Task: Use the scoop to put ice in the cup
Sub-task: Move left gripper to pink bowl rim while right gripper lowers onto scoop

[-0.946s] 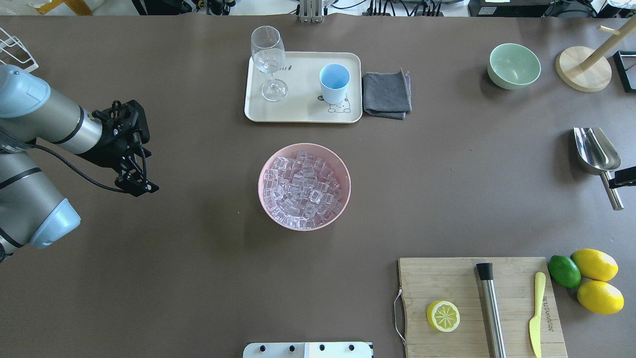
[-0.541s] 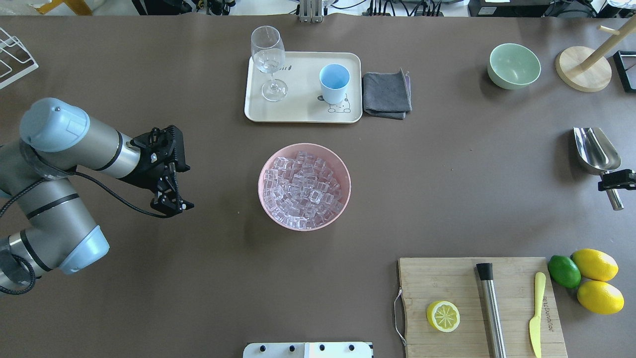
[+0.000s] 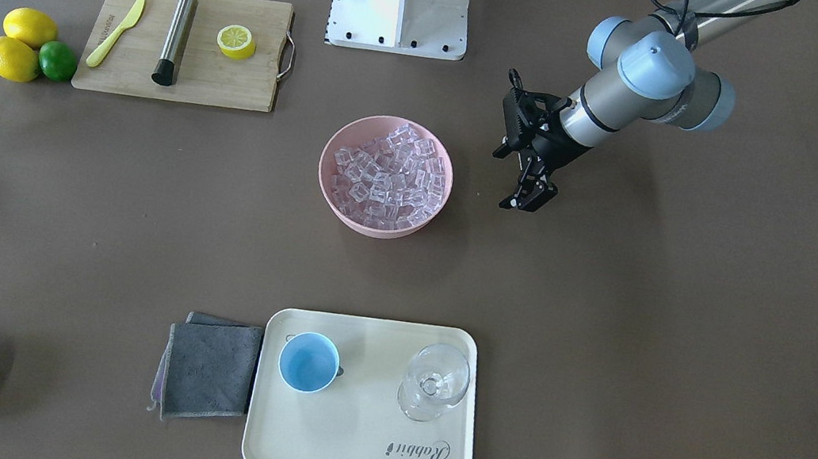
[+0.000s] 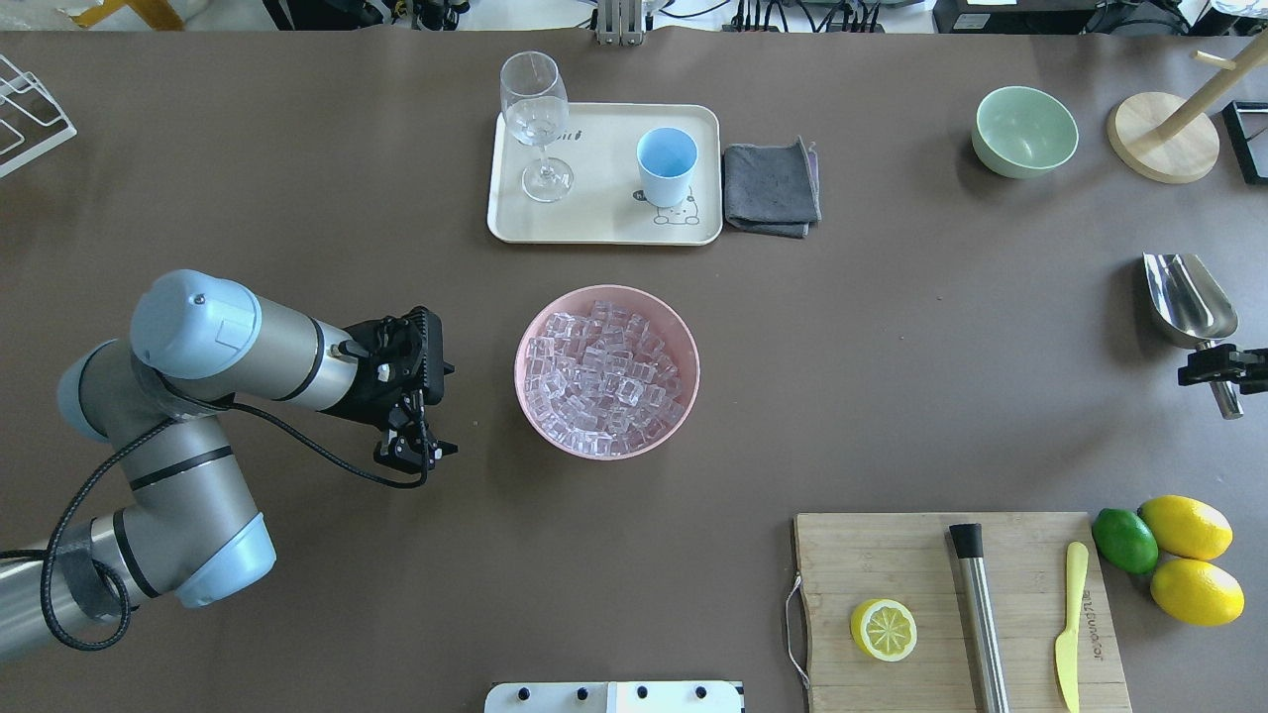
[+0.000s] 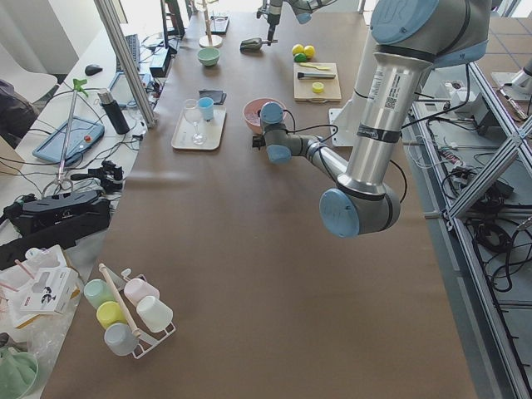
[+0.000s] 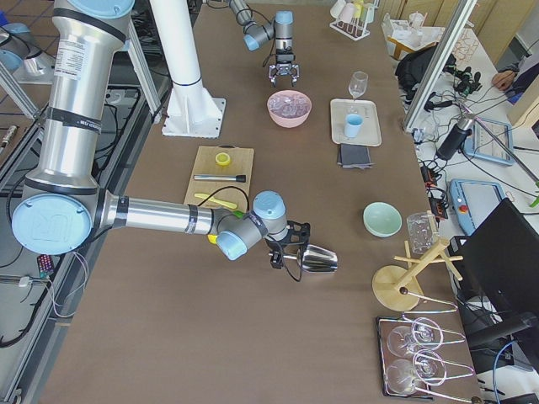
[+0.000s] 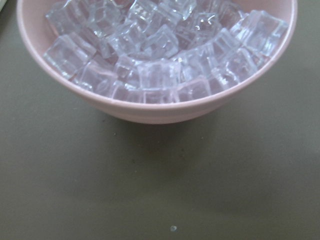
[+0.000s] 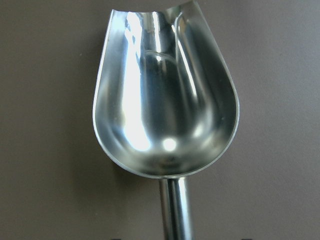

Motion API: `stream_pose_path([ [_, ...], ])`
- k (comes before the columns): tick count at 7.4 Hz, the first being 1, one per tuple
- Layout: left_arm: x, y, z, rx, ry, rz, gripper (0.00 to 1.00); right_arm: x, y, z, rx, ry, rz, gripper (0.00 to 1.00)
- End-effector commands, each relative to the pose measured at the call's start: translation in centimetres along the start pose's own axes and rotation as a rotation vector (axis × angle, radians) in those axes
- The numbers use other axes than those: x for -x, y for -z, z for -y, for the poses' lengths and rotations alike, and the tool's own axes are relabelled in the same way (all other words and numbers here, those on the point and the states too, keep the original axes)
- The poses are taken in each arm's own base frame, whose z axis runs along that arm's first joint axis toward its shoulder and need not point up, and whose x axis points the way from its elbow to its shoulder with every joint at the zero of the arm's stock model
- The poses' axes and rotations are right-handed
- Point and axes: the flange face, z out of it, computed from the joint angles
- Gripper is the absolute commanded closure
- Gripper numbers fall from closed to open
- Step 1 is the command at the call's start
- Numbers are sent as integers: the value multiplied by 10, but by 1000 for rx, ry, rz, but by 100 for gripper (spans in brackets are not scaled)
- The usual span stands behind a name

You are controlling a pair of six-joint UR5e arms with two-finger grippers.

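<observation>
I expect some cubes (image 3: 421, 197) to spill over when I push the steel scoop in, because the ice is piled up loosely close to the pink bowl's rim (image 3: 447, 187).
The ice (image 4: 606, 371) is many clear cubes heaped in a pink bowl (image 4: 530, 396) at the table's middle; it also shows in the upper part of the left wrist view (image 7: 160, 55). The light-blue cup (image 4: 667, 163) stands empty on a cream tray (image 4: 594, 223). The steel scoop (image 4: 1189, 297) lies on the table at the far right, and its trough fills the right wrist view (image 8: 165, 110). My right gripper (image 4: 1211, 371) is open, with its fingers on either side of the scoop's rod handle. My left gripper (image 4: 416, 451) is open and empty, just left of the pink bowl.
A clear stemmed glass (image 4: 535, 119) stands on the tray, with a grey cloth (image 4: 771, 188) beside it. A pale green bowl (image 4: 1025, 131) and a wooden stand (image 4: 1164, 139) are at the back right. A cutting board (image 4: 892, 564) holds a lemon half, a steel cylinder and a yellow knife.
My left arm has swung right, bringing its gripper close to the pink bowl. My right gripper has moved in from the right edge over the scoop's handle. The scoop has not moved.
</observation>
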Motion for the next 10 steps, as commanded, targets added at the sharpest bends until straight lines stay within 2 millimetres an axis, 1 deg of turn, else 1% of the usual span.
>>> stream_pose_path([
  [1,-37,-29,17,-64,-66,37,1,1,-3,-4,-8,5,-4,27],
  [3,-35,-37,18,-59,-65,46,1,1,-3,-7,-10,4,2,33],
  [4,-34,-37,22,-63,-70,45,1,-2,-2,-11,-8,5,1,36],
  [5,-34,-38,22,-61,-68,43,1,-8,-2,-17,-5,4,-1,38],
  [6,-32,-38,25,-61,-68,45,1,-12,-1,-21,-8,8,1,44],
  [7,-28,-41,27,-58,-65,49,1,-11,-1,-21,-7,9,1,52],
  [8,-22,-47,41,-65,-67,52,1,-11,-3,-22,-7,11,-4,60],
  [9,-13,-47,44,-64,-62,54,1,-10,-3,-22,-8,13,-4,69],
  [10,-8,-46,45,-64,-58,54,1,-9,-2,-22,-9,16,-2,100],
])
